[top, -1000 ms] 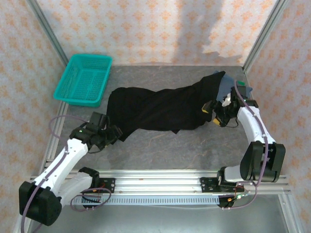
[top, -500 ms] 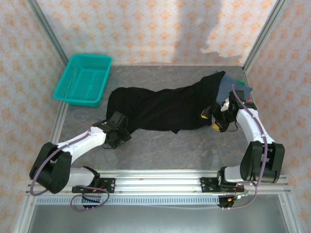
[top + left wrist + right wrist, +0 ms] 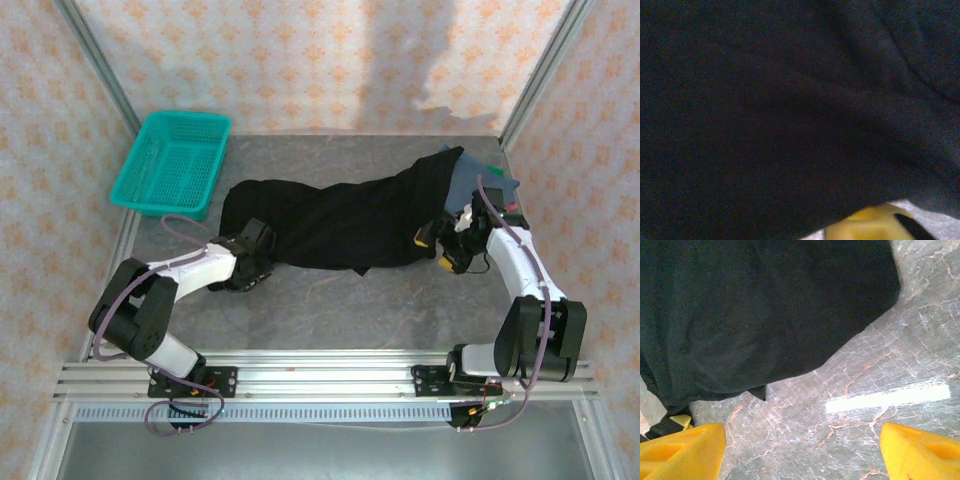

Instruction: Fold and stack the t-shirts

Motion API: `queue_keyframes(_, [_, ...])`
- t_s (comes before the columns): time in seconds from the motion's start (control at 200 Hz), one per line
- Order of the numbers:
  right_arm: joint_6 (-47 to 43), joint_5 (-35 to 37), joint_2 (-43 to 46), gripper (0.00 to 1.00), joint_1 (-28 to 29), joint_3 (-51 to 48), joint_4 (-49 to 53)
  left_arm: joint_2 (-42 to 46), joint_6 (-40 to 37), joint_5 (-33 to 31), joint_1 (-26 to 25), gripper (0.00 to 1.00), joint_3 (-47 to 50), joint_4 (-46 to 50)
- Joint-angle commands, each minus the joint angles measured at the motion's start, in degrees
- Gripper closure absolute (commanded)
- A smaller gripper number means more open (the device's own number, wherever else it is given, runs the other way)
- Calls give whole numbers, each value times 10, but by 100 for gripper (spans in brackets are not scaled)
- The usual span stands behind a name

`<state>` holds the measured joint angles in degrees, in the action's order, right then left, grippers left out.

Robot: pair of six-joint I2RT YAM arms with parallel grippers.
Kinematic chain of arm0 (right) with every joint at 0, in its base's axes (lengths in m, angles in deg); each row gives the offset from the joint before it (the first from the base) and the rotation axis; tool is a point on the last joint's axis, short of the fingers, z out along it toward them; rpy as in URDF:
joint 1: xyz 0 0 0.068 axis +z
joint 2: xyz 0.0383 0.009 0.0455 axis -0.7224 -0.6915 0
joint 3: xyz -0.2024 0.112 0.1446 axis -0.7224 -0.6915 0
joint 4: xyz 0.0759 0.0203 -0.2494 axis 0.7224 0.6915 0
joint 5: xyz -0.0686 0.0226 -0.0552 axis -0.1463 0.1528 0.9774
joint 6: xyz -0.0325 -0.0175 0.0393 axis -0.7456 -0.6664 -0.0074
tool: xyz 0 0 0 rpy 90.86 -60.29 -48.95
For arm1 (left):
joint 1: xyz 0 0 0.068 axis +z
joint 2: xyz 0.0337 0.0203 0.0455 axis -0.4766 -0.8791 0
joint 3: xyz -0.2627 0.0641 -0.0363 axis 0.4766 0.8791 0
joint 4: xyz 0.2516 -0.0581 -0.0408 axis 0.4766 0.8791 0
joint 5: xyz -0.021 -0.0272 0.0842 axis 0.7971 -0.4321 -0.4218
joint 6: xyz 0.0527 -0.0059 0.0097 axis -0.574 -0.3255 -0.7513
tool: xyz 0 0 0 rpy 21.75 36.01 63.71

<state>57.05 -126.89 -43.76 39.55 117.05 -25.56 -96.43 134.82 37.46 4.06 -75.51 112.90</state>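
Observation:
The black t-shirt is bunched up and hangs over the slate-blue t-shirt, so next my right gripper grabs the black t-shirt's near hem [image 3: 405,263] before both grippers lift it.
A large black t-shirt [image 3: 340,220] lies crumpled across the middle of the table, and its right end is draped over a folded slate-blue t-shirt [image 3: 470,182] at the back right. My left gripper [image 3: 262,243] is pushed into the black t-shirt's lower left edge. In the left wrist view the black cloth [image 3: 790,110] covers the jaws, and one yellow fingertip [image 3: 867,226] pokes out beneath it. My right gripper [image 3: 436,250] [image 3: 802,445] stands open over bare table just off the shirt's right hem [image 3: 765,315], with nothing between its fingers.
A teal mesh basket [image 3: 160,206] sits at the back left, apart from the shirt. Grey marble table [image 3: 350,300] shows in front of the shirt. Patterned walls and metal posts close in the sides and back.
My left arm has reached forward and right from the open table until its gripper is buried in the black shirt's lower left edge. The right gripper has shifted only slightly.

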Motion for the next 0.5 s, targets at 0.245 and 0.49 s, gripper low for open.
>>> queue_keyframes(0.245, [69,59,-58,26,-4,-52,-124,24,-17,-29,-6,100,-1,20])
queue_keyframes(0.49, [97,69,-152,52,-4,-27,-195,117,-34,-38,-6,100,-1,76])
